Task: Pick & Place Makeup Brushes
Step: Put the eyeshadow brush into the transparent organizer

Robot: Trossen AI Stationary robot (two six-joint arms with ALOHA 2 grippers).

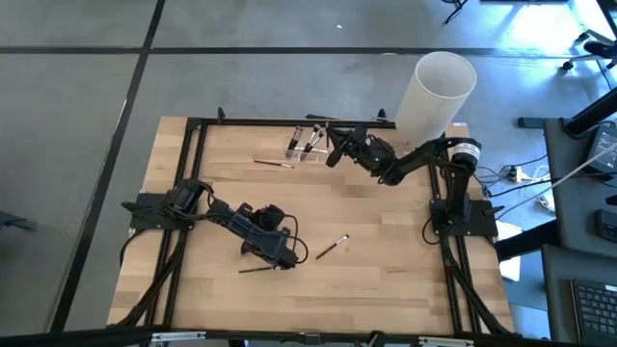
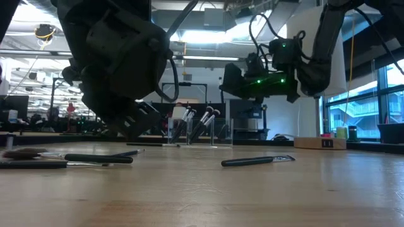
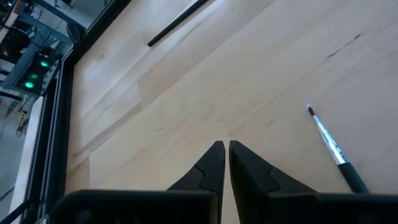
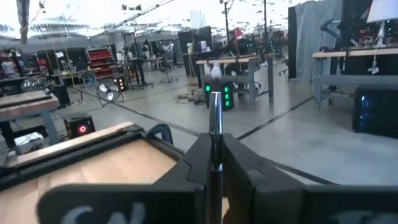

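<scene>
My left gripper needs to open its fingers, since they are shut beside the mid-table brush, and then come down around the brush's black handle.
A clear holder [image 1: 307, 143] with several makeup brushes standing in it sits near the table's far edge; the low view shows it too [image 2: 196, 128]. My right gripper [image 1: 339, 149] hovers just right of it, shut on a makeup brush [image 4: 214, 106]. Loose brushes lie flat on the wood: one near the holder [image 1: 275, 163], one mid-table [image 1: 331, 248], one by the near left [image 1: 255, 269]. My left gripper [image 3: 224, 149] is low over the table, shut with nothing between its fingers, beside a silver-ferruled brush [image 3: 329, 146]. My right gripper pinches the brush between its two fingers on the silvery part of its shaft [image 4: 215, 140]. The brush runs along the fingers, its pale tip [image 4: 214, 71] sticking out past them. The fingers come about level from the table's right. The brush is lifted clear of the table.
A tall white cylinder [image 1: 439, 92] stands at the far right corner. A black frame rail [image 1: 251, 122] runs along the far edge behind the holder. A lamp's wooden base [image 2: 319, 142] stands at the far right. Bare wood lies between the two arms.
</scene>
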